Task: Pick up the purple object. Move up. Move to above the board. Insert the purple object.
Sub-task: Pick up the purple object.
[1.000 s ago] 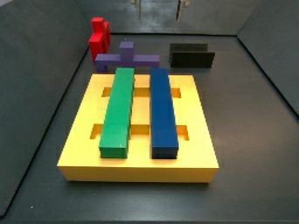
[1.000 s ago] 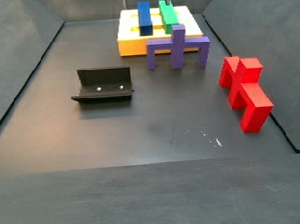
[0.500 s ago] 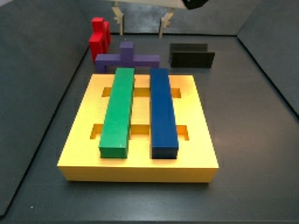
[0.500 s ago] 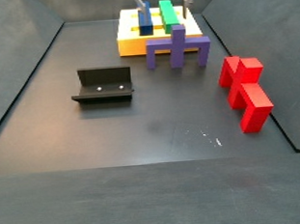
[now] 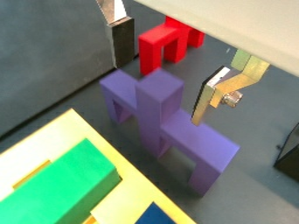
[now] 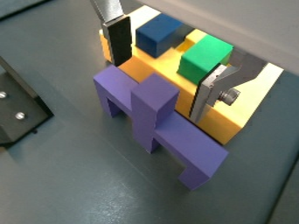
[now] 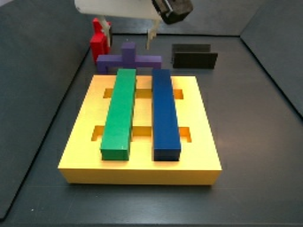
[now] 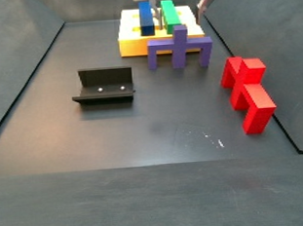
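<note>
The purple object (image 7: pixel 129 60) has gaps (image 5: pixel 177 163) between its legs, so I expect it to straddle the green and blue bars when I put it in.
The purple object (image 7: pixel 128 60) is a low bar with an upright block at its middle. It stands on the dark floor just behind the yellow board (image 7: pixel 142 164), and shows in both wrist views (image 5: pixel 158 114) (image 6: pixel 152 114) and in a side view (image 8: pixel 180 47). My gripper (image 7: pixel 127 37) hangs open just above it, with one finger (image 5: pixel 121 39) on one side of the upright block and the other finger (image 5: pixel 216 96) on the opposite side. Neither touches it. The gripper (image 8: pixel 173 6) holds nothing.
The board carries a green bar (image 7: pixel 120 111) and a blue bar (image 7: pixel 166 111) lying in its slots. A red object (image 8: pixel 247 89) stands beside the purple one near the wall. The fixture (image 8: pixel 104 86) stands on the floor, apart from the board.
The gripper has come down into the side views from above and now hangs over the purple object. The pieces have not moved.
</note>
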Controlling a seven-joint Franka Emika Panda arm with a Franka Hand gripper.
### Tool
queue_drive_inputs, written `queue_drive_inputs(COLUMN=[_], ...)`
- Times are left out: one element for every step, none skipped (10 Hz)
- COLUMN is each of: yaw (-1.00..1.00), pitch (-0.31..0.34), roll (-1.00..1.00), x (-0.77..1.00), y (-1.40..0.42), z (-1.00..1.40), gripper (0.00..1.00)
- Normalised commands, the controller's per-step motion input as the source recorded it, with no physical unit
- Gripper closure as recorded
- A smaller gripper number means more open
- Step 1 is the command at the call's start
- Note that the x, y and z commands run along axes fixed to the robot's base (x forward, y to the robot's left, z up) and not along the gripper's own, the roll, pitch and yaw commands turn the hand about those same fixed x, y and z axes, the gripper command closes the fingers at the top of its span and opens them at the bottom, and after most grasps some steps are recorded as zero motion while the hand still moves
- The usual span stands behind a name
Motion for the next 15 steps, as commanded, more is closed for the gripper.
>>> queue_drive_inputs(yaw=[0.04,0.0,0.0,0.0,0.01,0.0,0.0,0.0,0.0,0.0,0.0,0.0,-0.04,0.0,0.0], pitch=[0.0,0.0,0.031,0.013,0.0,0.011,0.044,0.067,0.01,0.019,0.029,0.019,0.043,0.0,0.0], roll=[0.08,0.09,0.14,0.17,0.15,0.08,0.0,0.0,0.04,0.06,0.07,0.06,0.0,0.0,0.0], x=[0.0,0.01,0.02,0.0,-0.01,0.0,0.0,0.01,0.0,0.01,0.0,0.0,0.0,0.0,0.0], y=[0.0,0.05,0.02,0.01,0.03,0.16,0.16,0.13,-0.03,-0.08,-0.08,-0.11,0.0,0.0,0.0], z=[-0.34,-0.03,0.0,0.0,-0.05,-0.14,-0.14,-0.14,-0.09,-0.05,-0.1,-0.07,0.0,0.0,0.0], gripper=[0.0,0.0,0.0,0.0,0.0,0.0,0.0,0.0,0.0,0.0,0.0,0.0,0.0,0.0,1.0])
